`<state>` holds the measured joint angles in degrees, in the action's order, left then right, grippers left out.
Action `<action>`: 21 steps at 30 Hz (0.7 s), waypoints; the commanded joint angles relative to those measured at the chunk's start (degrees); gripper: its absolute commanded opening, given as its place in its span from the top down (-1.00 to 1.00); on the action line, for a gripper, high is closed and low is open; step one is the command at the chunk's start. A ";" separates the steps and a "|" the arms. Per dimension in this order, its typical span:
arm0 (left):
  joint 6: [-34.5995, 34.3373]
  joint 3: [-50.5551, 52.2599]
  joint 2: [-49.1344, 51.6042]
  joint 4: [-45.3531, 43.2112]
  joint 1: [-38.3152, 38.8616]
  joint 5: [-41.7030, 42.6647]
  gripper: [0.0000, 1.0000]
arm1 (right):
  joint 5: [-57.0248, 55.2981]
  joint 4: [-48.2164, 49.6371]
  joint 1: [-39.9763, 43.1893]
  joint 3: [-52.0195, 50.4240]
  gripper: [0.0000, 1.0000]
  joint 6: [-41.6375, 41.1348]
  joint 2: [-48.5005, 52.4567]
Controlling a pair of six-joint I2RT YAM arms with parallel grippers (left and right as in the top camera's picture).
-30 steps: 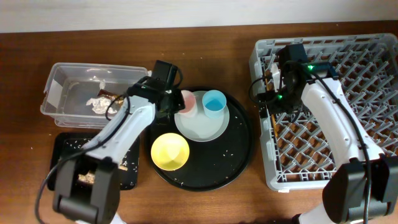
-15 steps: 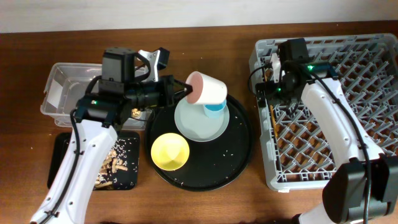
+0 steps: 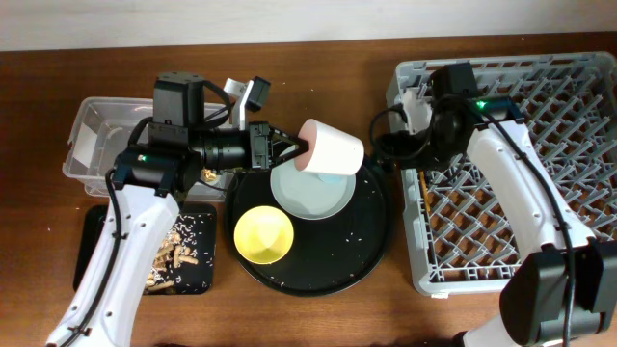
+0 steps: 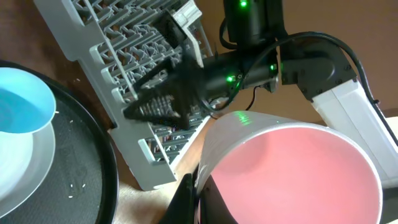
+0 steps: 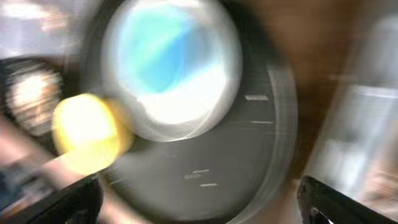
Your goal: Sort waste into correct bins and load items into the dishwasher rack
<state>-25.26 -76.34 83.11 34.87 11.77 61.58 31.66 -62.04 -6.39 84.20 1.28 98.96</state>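
Observation:
My left gripper has the pink cup by its rim, but the grey rack (image 3: 463, 226) stands beside my right arm, so my right gripper should take the cup's loose end (image 3: 351, 153).
My left gripper (image 3: 301, 145) is shut on the rim of the pink cup (image 3: 331, 146) and holds it on its side above the pale plate (image 3: 307, 200). The cup's pink inside takes up the lower right of the left wrist view (image 4: 292, 168), with my fingers (image 4: 198, 200) pinching its wall. The blue cup (image 4: 18, 106) stands on the plate, mostly hidden under the pink cup in the overhead view. The yellow bowl (image 3: 263, 234) sits on the round black tray. My right gripper (image 3: 390, 145) is open and empty at the left edge of the grey rack (image 3: 540, 145). Its view is blurred (image 5: 199, 205). Chopsticks (image 3: 425, 193) lie in the rack.
The round black tray (image 3: 371, 241) carries the plate and the bowl. The clear tub (image 3: 92, 135) stands at the back left, partly hidden by my left arm. The shallow black tray (image 3: 96, 241) in front of it holds tan food scraps (image 3: 169, 258).
My left gripper has lifted the pink cup off the plate and carried it right. My right gripper has swung left out of the rack, towards the round tray.

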 commanded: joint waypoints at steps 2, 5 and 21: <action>1.36 -0.96 -1.07 -0.57 -0.87 5.33 1.00 | 39.34 -1.92 1.20 0.28 -0.97 17.55 0.09; 1.38 -0.96 -1.07 -1.09 -3.48 7.43 1.00 | 49.99 -2.69 2.23 0.28 -0.97 19.93 0.09; 1.40 -0.96 -1.07 -2.08 -9.07 12.61 1.00 | 57.29 -2.05 -1.25 0.46 -0.97 30.10 -2.05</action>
<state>-25.04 -76.34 83.11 33.10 0.38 71.44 86.54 -64.25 -4.75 84.20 28.27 98.96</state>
